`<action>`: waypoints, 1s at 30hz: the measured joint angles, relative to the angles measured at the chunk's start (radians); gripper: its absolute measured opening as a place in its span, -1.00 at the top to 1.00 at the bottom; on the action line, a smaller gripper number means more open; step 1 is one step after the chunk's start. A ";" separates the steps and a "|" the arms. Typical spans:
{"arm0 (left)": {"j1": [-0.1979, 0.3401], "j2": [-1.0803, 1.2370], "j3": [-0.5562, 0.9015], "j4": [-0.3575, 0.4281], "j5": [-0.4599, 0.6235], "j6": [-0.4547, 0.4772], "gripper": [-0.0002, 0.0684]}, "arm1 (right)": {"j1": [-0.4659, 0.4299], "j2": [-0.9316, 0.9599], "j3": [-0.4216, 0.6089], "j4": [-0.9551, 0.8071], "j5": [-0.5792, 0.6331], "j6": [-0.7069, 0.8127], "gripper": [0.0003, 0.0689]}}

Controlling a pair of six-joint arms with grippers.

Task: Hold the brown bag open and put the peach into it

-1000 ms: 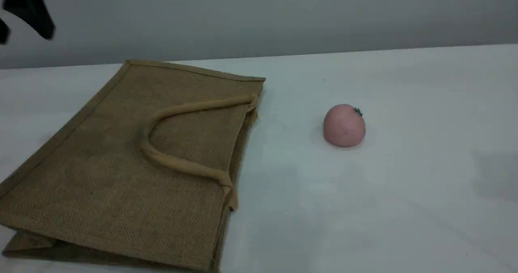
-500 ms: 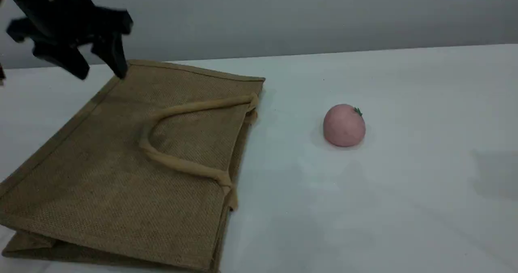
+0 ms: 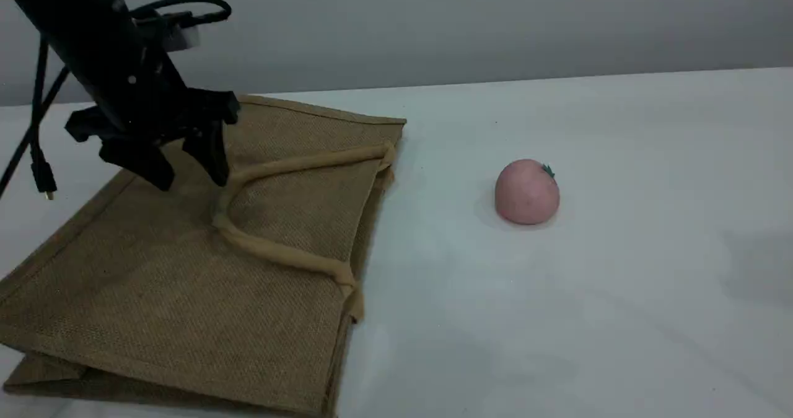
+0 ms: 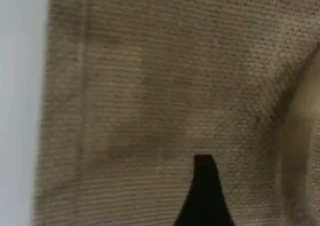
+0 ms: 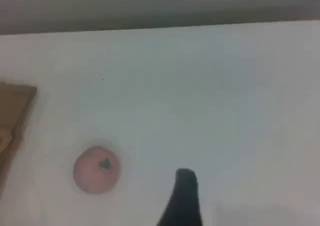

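I expect the bag's opening (image 3: 363,228) to open wide over a flat lower layer when I lift the bag's handle, because the brown bag's side folds in between the bag's layers (image 3: 51,370).
The brown bag (image 3: 155,282) lies flat on the left of the table, its mouth facing right. One tan loop handle (image 3: 279,254) rests on top of it. My left gripper (image 3: 188,175) hangs open just above the bag's far part, beside the bend of the handle, holding nothing. In the left wrist view its fingertip (image 4: 204,183) hovers over the weave of the brown bag (image 4: 150,85). The peach (image 3: 526,192) sits alone on the table right of the bag. The right wrist view shows the peach (image 5: 96,169) lower left, apart from my right gripper's fingertip (image 5: 184,191), which has nothing against it.
A black cable with a plug (image 3: 43,179) dangles from the left arm over the table's left edge. The white table (image 3: 619,313) ends at a grey wall (image 3: 495,21) behind. A corner of the bag (image 5: 15,105) shows at the left of the right wrist view.
The left arm has come in from the upper left and dropped down over the far part of the bag. Bag and peach have stayed put.
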 joint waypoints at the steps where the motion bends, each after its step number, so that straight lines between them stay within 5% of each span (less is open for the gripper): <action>1: -0.005 0.004 0.000 -0.004 -0.003 0.004 -0.43 | 0.000 0.000 0.000 0.000 0.000 0.000 -0.64; 17: -0.040 0.042 0.000 -0.004 -0.062 0.003 -0.38 | 0.000 0.000 0.000 0.000 0.006 0.001 -0.64; 30: -0.040 0.079 0.000 -0.063 -0.086 0.072 0.39 | 0.000 0.000 0.000 -0.001 0.006 0.000 -0.64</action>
